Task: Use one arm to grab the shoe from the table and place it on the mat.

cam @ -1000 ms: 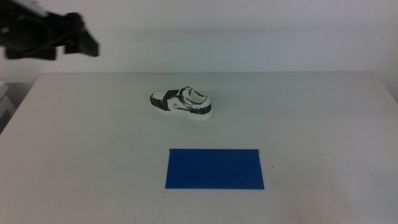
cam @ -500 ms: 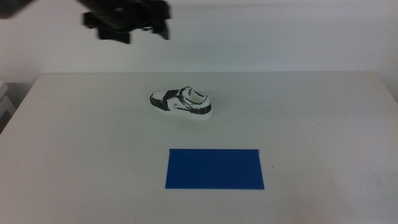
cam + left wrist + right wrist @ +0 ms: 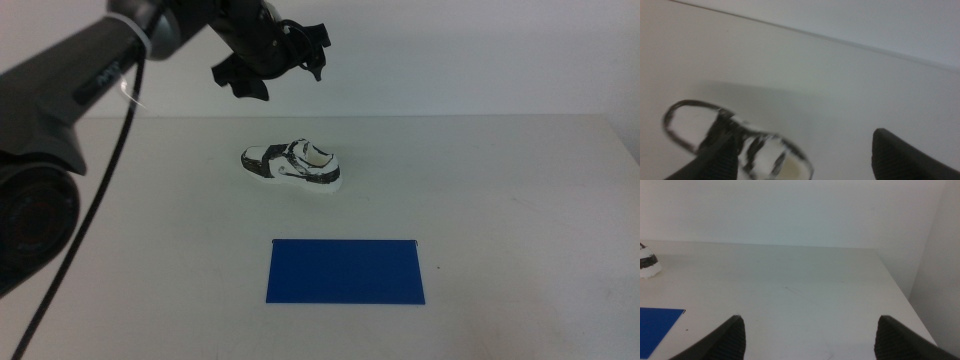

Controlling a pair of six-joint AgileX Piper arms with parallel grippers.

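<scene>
My left gripper should swing back, turn its fingers across the shoe's middle (image 3: 287,164) and lower them around it, because the shoe (image 3: 735,135) lies at a slant under one of its fingers.
The shoe (image 3: 293,167), white with black marbled patches, lies on the table (image 3: 520,200) behind the blue mat (image 3: 345,271), apart from it. The left arm (image 3: 90,70) reaches in from the left. Its left gripper (image 3: 275,60) hangs open and empty high above the shoe, slightly behind it. In the left wrist view the blurred shoe (image 3: 735,145) shows below the wide-apart jaws of the left gripper (image 3: 805,160). The right gripper (image 3: 810,335) is open and empty at the table's right side, out of the middle view; its view shows the shoe's end (image 3: 647,265) and the mat's corner (image 3: 657,322).
A white wall rises behind the table. A white cabinet edge (image 3: 8,160) stands off the table's left side. The table's right edge (image 3: 900,300) runs near the right gripper.
The left arm has swung in from the far left to the right; its gripper now hangs above the shoe. Shoe and mat have not moved.
</scene>
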